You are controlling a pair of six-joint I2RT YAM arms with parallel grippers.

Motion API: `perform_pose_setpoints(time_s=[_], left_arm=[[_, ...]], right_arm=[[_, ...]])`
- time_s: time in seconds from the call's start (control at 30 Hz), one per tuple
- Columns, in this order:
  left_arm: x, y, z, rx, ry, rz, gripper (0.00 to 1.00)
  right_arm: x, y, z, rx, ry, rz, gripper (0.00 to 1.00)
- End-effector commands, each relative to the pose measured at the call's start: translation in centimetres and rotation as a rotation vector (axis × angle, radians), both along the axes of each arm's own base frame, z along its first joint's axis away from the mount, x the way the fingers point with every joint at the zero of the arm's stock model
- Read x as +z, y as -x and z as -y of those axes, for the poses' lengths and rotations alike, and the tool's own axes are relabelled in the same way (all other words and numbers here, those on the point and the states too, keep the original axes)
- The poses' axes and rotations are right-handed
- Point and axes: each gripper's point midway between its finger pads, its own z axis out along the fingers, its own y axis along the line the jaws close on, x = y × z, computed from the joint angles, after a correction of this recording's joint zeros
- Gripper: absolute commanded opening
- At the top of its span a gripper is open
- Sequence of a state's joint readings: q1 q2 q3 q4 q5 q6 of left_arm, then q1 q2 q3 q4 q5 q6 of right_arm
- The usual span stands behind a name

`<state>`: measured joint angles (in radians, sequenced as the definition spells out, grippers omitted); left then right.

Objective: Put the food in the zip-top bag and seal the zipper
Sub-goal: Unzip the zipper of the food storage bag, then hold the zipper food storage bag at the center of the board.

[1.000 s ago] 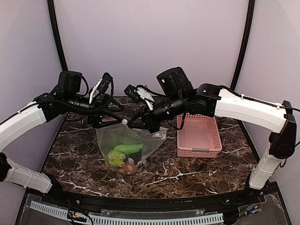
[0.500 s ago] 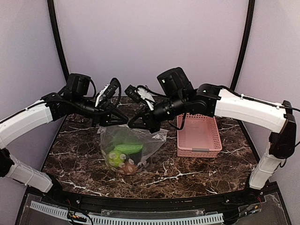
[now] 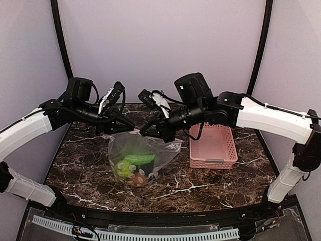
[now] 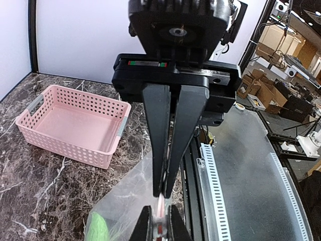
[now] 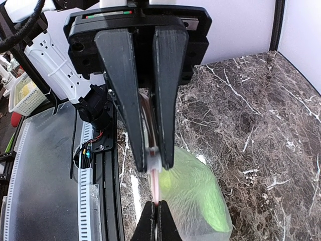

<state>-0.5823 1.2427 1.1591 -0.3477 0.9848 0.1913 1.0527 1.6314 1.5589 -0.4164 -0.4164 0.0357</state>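
Note:
Next, I open my right gripper, move it toward my left gripper and take the white slider (image 5: 154, 159), because my right gripper is closed on the pink zipper (image 5: 155, 188) short of that slider.
The zip-top bag (image 3: 150, 150) hangs upright between my two grippers, its bottom on the marble table. The food (image 3: 136, 159) lies inside it: green pieces over a brown lump (image 3: 139, 178). My left gripper (image 3: 131, 128) (image 4: 164, 193) is shut on the white slider (image 4: 161, 208) at the bag's top edge. My right gripper (image 3: 146, 132) (image 5: 153, 163) is shut on the pink zipper (image 5: 153, 161), right beside the left one. A short stretch of the zipper (image 5: 155, 188) shows between the two grips. Green food (image 5: 200, 196) shows through the bag in the right wrist view.
A pink slotted basket (image 3: 213, 161) (image 4: 70, 150) stands on the table to the right of the bag, with nothing in it. The table's near edge has a black rail and a white slotted strip (image 3: 150, 233).
My left gripper has shut on the slider. The right arm has shifted slightly right, and the bag's top edge is drawn taut.

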Motion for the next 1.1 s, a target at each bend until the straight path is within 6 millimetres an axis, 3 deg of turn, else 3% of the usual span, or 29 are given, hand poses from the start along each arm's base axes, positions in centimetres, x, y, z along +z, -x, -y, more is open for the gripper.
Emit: perform_pose_setpoints(time_s=[0.0, 0.17, 0.33, 0.4, 0.53, 0.67, 0.87, 0.93, 1.0, 1.07], left_arm=[[0.4, -0.4, -1.9, 0.061, -0.012, 0.019, 0.01], [0.2, -0.1, -1.6, 0.033, 0.006, -0.017, 0.01], [-0.1, 0.0, -1.4, 0.014, 0.016, -0.038, 0.01], [0.0, 0.1, -1.4, 0.010, 0.023, -0.039, 0.01], [0.0, 0.2, -1.4, 0.006, 0.027, -0.043, 0.01], [0.1, 0.2, -1.4, 0.003, 0.029, -0.044, 0.01], [0.1, 0.3, -1.4, 0.004, 0.031, -0.041, 0.01], [0.1, 0.3, -1.4, 0.004, 0.030, -0.041, 0.01], [0.1, 0.3, -1.5, 0.004, 0.031, -0.039, 0.01], [0.2, 0.3, -1.5, 0.005, 0.031, -0.040, 0.01]], right_arm=[[1.3, -0.4, 2.5, -0.058, 0.004, 0.015, 0.00], [1.3, 0.1, 2.1, -0.029, -0.006, -0.009, 0.00], [1.7, 0.3, 0.9, 0.011, -0.032, -0.019, 0.29], [1.7, 0.1, 0.5, 0.021, -0.034, -0.017, 0.36], [1.8, 0.0, -0.5, 0.045, -0.037, -0.012, 0.44], [1.6, -0.3, -1.3, 0.058, -0.029, -0.006, 0.46], [0.8, -0.5, -1.9, 0.066, -0.012, -0.013, 0.39], [0.7, -0.6, -1.9, 0.062, -0.010, -0.012, 0.27], [0.7, -0.7, -1.9, 0.058, -0.010, -0.010, 0.03], [0.8, -0.7, -1.8, 0.051, -0.014, -0.007, 0.00]])
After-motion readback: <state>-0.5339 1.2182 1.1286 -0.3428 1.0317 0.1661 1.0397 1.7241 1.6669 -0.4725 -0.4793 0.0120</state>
